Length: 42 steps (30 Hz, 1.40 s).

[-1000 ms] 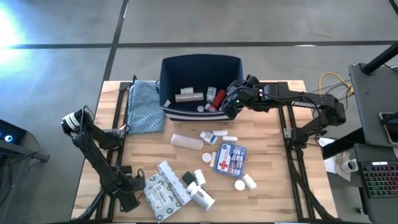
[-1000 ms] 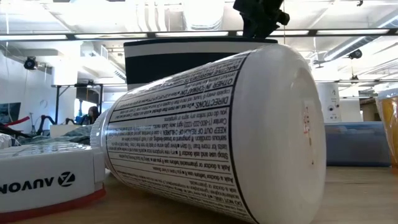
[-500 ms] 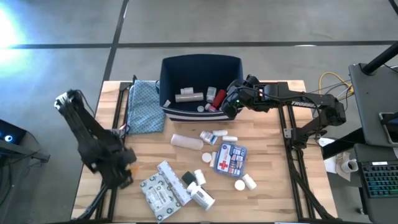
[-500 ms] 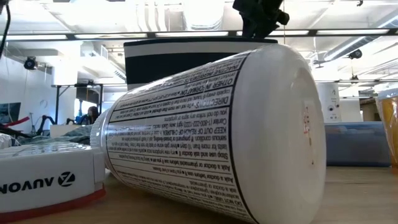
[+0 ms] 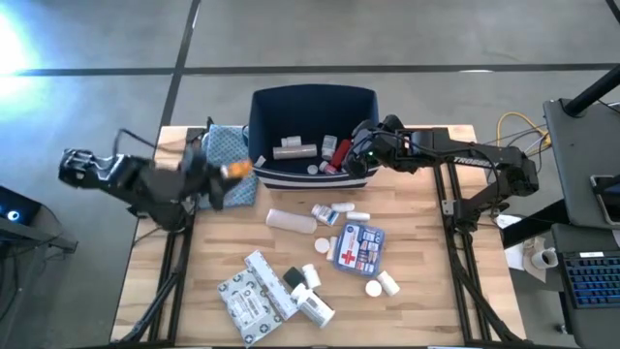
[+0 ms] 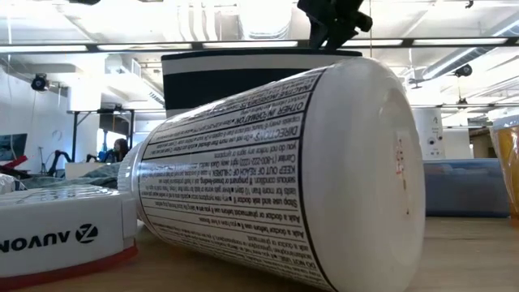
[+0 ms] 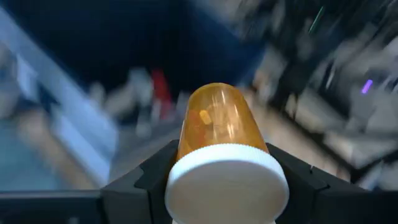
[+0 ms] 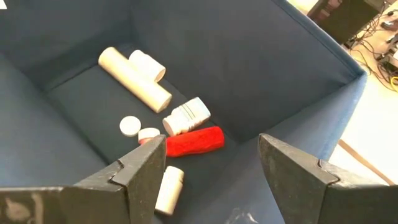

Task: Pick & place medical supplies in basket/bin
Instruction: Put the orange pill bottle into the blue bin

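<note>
My left gripper should go on carrying the amber pill bottle [image 5: 236, 169], sticking out toward the navy bin's open corner [image 5: 277, 112], until it hangs inside the bin's rim, then release.
An amber pill bottle [image 7: 214, 121] with a white cap [image 7: 227, 186] is in my left gripper [image 5: 231, 174], which is shut on it. The gripper hangs above the blue patterned cloth [image 5: 225, 155], just left of the navy bin [image 5: 312, 102]. My right gripper [image 5: 355, 147] hovers open over the bin's right side, with nothing between its fingers [image 8: 146, 171]. Inside the bin [image 8: 249, 62] lie a red bottle [image 8: 194, 141], a long white tube [image 8: 134, 78] and small white bottles. More supplies lie loose on the table. My left gripper pinches the amber bottle at its white-capped end [image 7: 186, 171] between the two fingers, one on each side. The bottle lies along the fingers, cap toward the wrist and amber body pointing out toward the bin. It is lifted clear of the table and the cloth.
On the table lie a first-aid box [image 5: 358, 245], a white tube [image 5: 291, 220], printed packets [image 5: 254, 296] and small white bottles [image 5: 315, 305]. In the low view a large white bottle [image 6: 276, 170] lies on its side beside a white box [image 6: 57, 223].
My left gripper has risen from beside the packets at the table's near left and swung toward the far edge, up to the bin's left wall. It has tipped from pointing down to nearly level and rolled.
</note>
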Available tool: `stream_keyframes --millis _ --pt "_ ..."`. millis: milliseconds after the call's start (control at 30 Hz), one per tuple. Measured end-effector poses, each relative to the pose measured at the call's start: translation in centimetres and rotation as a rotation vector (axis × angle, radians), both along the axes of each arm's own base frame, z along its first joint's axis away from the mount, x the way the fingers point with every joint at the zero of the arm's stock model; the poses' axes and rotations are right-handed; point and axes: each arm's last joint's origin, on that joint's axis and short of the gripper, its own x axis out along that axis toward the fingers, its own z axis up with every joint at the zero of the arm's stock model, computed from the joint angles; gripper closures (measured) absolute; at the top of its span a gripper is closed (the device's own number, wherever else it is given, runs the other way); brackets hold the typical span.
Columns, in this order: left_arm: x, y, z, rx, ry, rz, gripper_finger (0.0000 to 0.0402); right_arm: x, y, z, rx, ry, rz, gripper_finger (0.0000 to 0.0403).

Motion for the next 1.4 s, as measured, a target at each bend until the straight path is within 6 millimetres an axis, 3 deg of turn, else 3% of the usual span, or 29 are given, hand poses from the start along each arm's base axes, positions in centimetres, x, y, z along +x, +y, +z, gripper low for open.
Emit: stream_keyframes --millis 133,233,467,633,733,867,1067,1233,1400 --pt "2.8 2.8 2.9 0.203 -0.165 0.020 0.0220 0.0 -0.1 0.0 0.000 -0.002 -0.005 0.0158" --pt "5.1 6.1 3.2 0.289 -0.185 0.039 0.0220 0.0 -0.1 0.0 0.000 -0.002 -0.005 0.0158" --pt "10.7 15.4 -0.5 0.185 0.102 0.127 0.0220 -0.2 -0.1 0.1 0.008 -0.003 -0.001 0.0158" --pt "13.3 17.7 -0.2 0.150 0.400 0.068 0.0189 -0.7 0.1 -0.1 0.038 0.039 0.008 0.0158" --pt "14.3 17.4 1.6 0.112 0.533 0.010 0.0156 -0.9 0.1 -0.3 0.051 0.066 0.003 0.0158" --pt "13.7 15.6 4.5 0.100 0.678 -0.070 0.0118 -0.9 0.1 -0.3 0.054 0.071 0.007 0.0158" --pt "11.1 9.6 7.0 0.179 0.789 -0.304 0.0108 -0.4 0.3 -0.1 0.110 0.028 0.100 0.0158" --pt "8.5 4.8 6.4 0.160 0.794 -0.412 0.0107 1.0 1.4 0.6 0.081 -0.053 0.259 0.0158" --pt "5.9 1.8 2.6 0.046 0.845 -0.420 0.0107 3.0 3.3 1.4 0.080 -0.195 0.506 0.0158"
